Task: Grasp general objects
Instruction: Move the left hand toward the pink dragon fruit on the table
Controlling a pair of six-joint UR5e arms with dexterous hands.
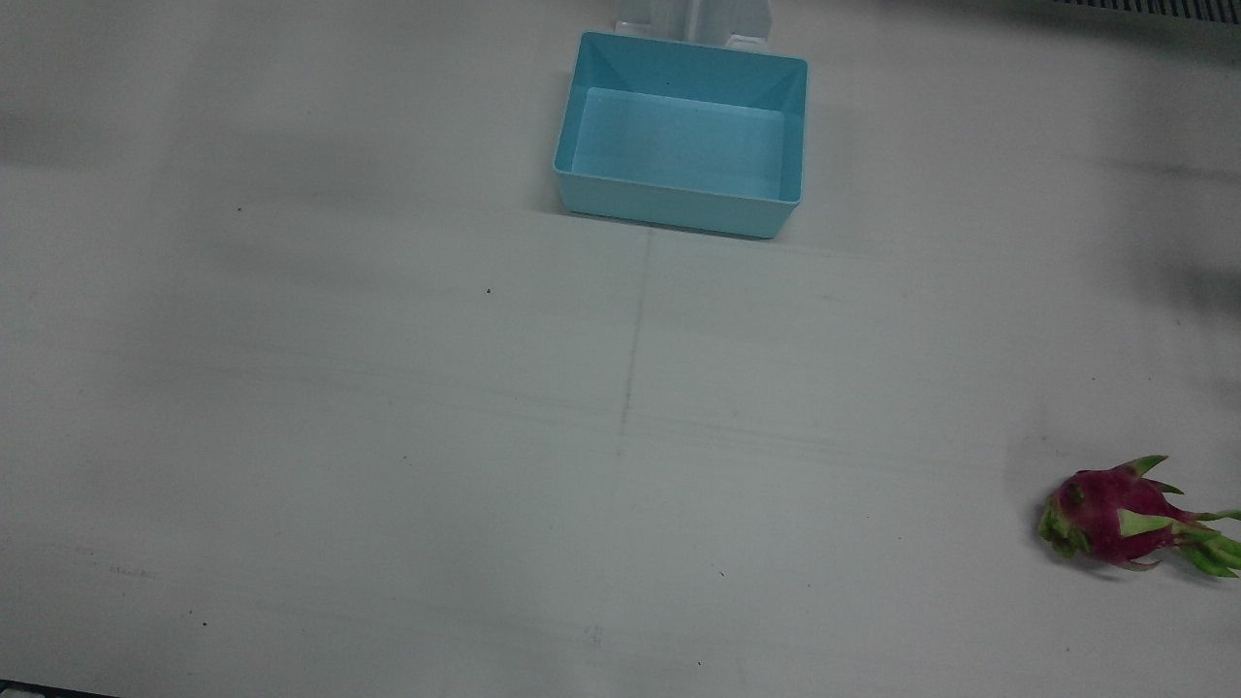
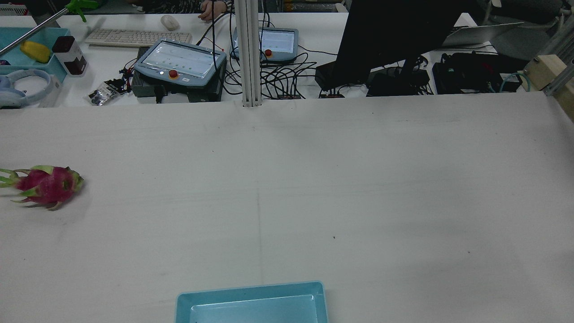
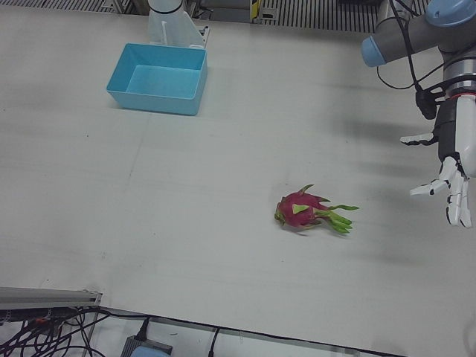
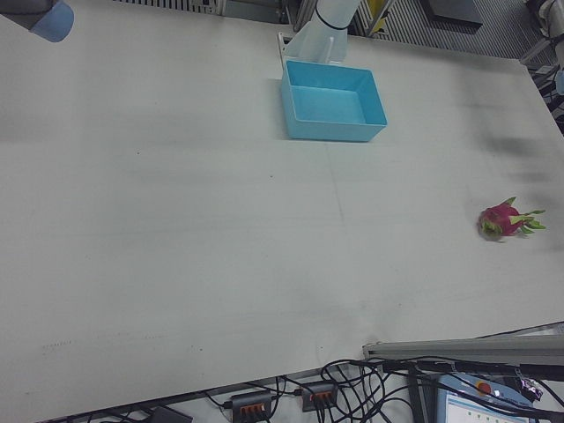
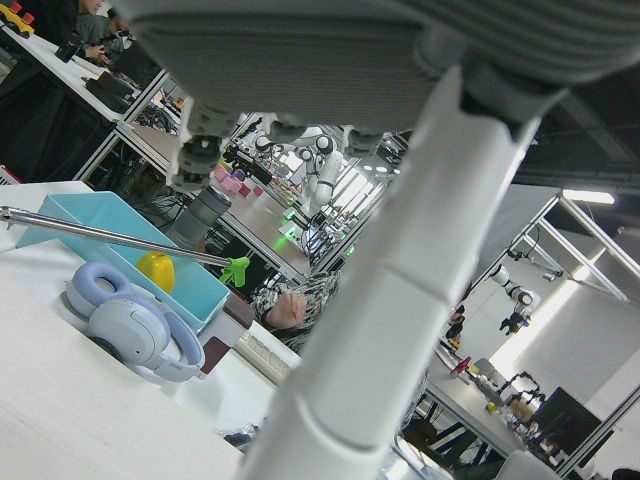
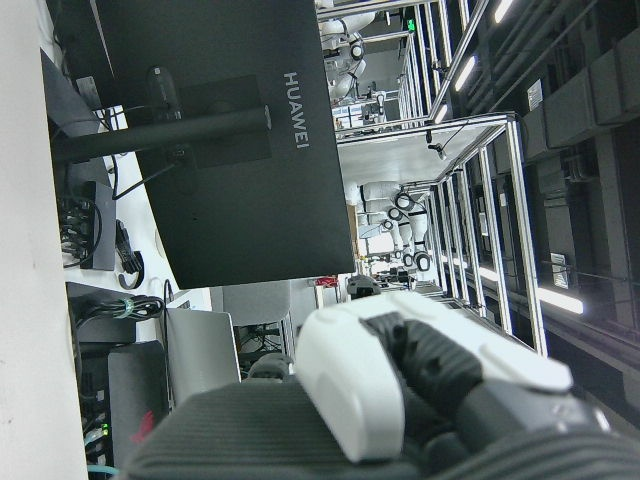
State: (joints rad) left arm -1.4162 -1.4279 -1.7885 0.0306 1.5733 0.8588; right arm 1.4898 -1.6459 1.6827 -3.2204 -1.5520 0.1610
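Observation:
The pink dragon fruit has green tips (image 1: 1147, 464) sticking out, so its green scales (image 1: 1212, 549) will stay stiff and spread when I pick up and carry the fruit.
A pink dragon fruit (image 1: 1125, 519) with green scales lies on its side on the white table, near the left arm's edge (image 2: 47, 185) (image 3: 305, 210) (image 4: 504, 220). My left hand (image 3: 454, 160) hangs open in the air, fingers spread and pointing forward toward the table's far edge, well to the side of the fruit and apart from it. One of its white fingers (image 5: 400, 300) fills the left hand view. Of my right hand only a white and grey part (image 6: 400, 390) shows in its own view; its arm's elbow (image 4: 53, 18) shows at a table corner.
An empty light-blue bin (image 1: 679, 206) (image 3: 152, 100) (image 2: 251, 287) stands at the robot's side, mid-table. Beyond the far edge are a metal post (image 2: 251, 54), two teach pendants (image 2: 179, 63), a black monitor (image 2: 394, 31), cables and headphones (image 2: 22, 87).

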